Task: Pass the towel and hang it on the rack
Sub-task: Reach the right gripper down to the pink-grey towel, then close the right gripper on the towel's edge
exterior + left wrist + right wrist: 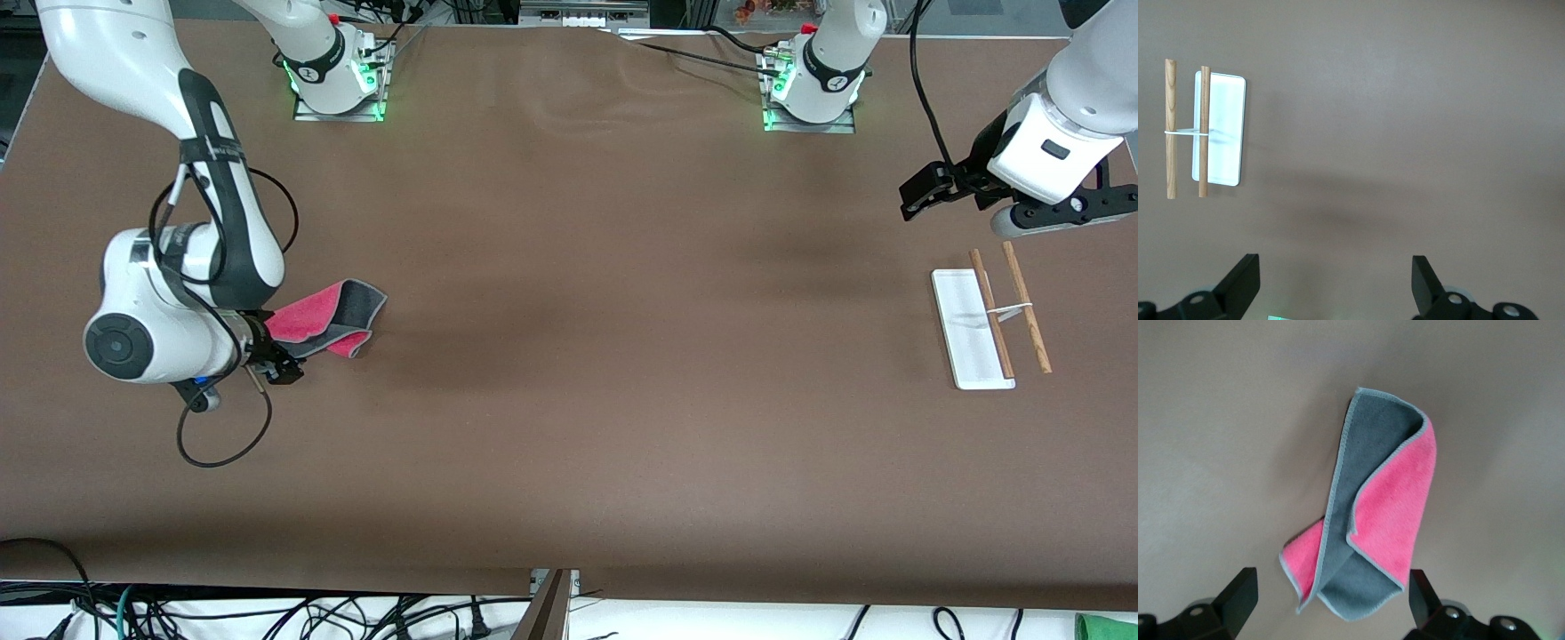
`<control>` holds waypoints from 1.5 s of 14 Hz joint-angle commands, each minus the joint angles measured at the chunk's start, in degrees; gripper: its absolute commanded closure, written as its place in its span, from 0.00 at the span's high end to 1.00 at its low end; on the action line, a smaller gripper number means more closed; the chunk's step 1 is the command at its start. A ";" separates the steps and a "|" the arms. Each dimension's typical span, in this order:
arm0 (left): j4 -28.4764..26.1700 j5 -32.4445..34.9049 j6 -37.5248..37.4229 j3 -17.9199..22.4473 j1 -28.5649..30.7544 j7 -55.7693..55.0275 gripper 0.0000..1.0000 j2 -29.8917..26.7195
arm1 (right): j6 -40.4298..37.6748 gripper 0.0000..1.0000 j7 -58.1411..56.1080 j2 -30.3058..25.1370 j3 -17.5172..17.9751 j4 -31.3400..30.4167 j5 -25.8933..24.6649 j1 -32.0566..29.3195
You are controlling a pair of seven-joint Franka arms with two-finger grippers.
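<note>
The towel (339, 318) will hang limp and curled, pink-red outside, when the robot lifts it, because the pink-red flap (1400, 495) curls loosely over the towel's dark grey side.
The towel (333, 316) lies crumpled and folded on the table at the right arm's end, pink-red and dark grey faces both showing. In the right wrist view the towel (1371, 513) reaches down between the two fingers. My right gripper (274, 363) (1331, 590) is open and hangs over the towel's edge, holding nothing. The rack (987, 324) stands at the left arm's end, a white base with two brown rods; it also shows in the left wrist view (1218, 130). My left gripper (920, 194) (1335, 277) is open and empty, over bare table beside the rack.
A black cable loop (222, 444) hangs from the right arm over the table, nearer the front camera than the towel. The two arm bases (338, 84) (809, 89) stand along the table's edge. Brown table (622, 356) spans between towel and rack.
</note>
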 commanded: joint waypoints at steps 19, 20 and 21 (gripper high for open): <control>1.81 -0.96 -1.43 -0.18 0.34 0.97 1.00 0.89 | 11.14 0.52 -2.56 -0.56 -0.43 -13.22 0.89 -0.21; 1.81 -0.96 -1.52 -0.18 0.34 0.97 1.00 0.89 | 11.23 0.48 -2.64 -0.56 -0.43 -13.31 0.89 -0.21; 1.90 -0.96 -1.43 -0.18 0.34 0.97 1.00 0.89 | 11.49 0.41 -2.65 -0.56 -0.43 -13.66 0.89 -0.13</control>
